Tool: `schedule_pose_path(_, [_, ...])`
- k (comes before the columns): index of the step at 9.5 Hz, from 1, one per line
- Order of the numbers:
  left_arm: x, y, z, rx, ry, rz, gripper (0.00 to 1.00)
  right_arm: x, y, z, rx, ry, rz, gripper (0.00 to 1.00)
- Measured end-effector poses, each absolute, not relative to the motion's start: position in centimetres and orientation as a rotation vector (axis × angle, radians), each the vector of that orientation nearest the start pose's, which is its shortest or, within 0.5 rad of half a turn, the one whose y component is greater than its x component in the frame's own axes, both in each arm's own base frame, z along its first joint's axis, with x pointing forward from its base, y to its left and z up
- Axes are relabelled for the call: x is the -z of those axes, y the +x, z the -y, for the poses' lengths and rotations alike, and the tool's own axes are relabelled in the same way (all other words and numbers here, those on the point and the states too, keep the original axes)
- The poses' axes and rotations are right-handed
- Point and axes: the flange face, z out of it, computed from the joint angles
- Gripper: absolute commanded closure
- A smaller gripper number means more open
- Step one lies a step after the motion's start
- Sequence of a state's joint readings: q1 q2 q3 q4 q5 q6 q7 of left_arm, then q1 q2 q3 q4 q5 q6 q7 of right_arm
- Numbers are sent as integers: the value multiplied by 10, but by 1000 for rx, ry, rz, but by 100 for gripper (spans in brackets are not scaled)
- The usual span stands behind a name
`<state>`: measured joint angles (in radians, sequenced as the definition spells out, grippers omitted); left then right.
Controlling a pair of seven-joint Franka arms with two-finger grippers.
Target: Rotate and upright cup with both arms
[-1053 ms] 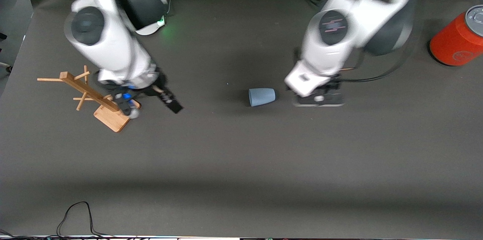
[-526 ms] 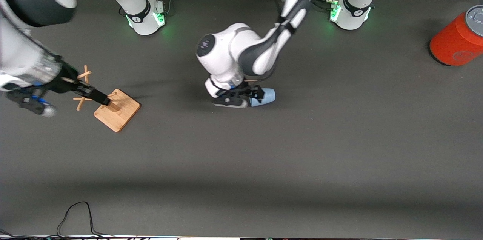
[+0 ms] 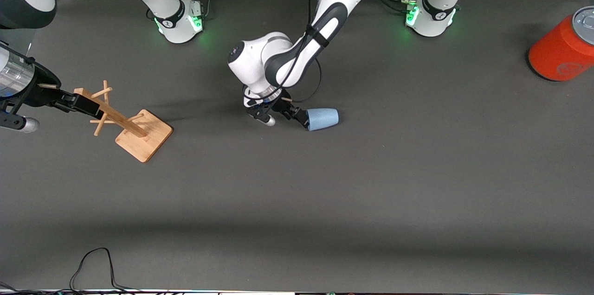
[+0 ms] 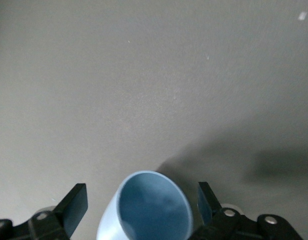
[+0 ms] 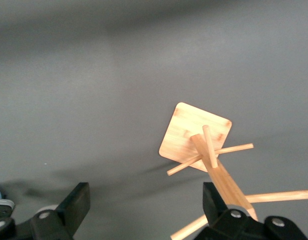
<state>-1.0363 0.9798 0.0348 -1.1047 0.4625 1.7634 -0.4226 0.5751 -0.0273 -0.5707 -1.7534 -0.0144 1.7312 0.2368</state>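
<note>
The light-blue cup's opening points at my left gripper, so the cup will come round and finish with its opening up when I turn it by its rim.
The light-blue cup lies on its side on the dark mat, its open mouth toward the right arm's end of the table. My left gripper is low at the cup's mouth and open. In the left wrist view the cup's mouth sits between the two spread fingers, with a gap on each side. My right gripper is open and empty, over the top of the wooden rack. The right wrist view shows the gripper with the rack below it.
A large orange-red can with a silver top lies at the left arm's end of the table. A black cable loops at the table edge nearest the front camera. The rack's pegs stick out beside the right gripper.
My left gripper swung from the cup's base side over to its mouth and now frames the rim. My right gripper moved left over the rack and rose slightly. The cup has not moved.
</note>
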Motion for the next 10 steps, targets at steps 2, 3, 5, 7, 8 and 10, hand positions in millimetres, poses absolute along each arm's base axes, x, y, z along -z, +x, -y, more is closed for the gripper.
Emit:
schedule_pose_path(2, [-201,426,595,8,-2287,-1053,6,-570,554,7,20,-3131,-302,0])
schedule_pose_path(3, [-201,427,593,-5,-2262,-1073,6,-572,553,11,27,-3132,-274,0])
schedule_pose_path(5, [-194,428,586,-35,-2234,-1083,39,-576,551,12,40,-3131,-248,0])
schedule_pose_path(7, [-185,437,573,-70,-2220,-1082,89,-578,551,7,46,-3132,-227,0])
schedule_pose_path(8, [-184,442,568,-79,-2222,-1074,100,-578,551,6,48,-3132,-223,0])
schedule_pose_path(10, [-185,449,563,-83,-2229,-1060,100,-577,554,1,67,-3133,-211,0])
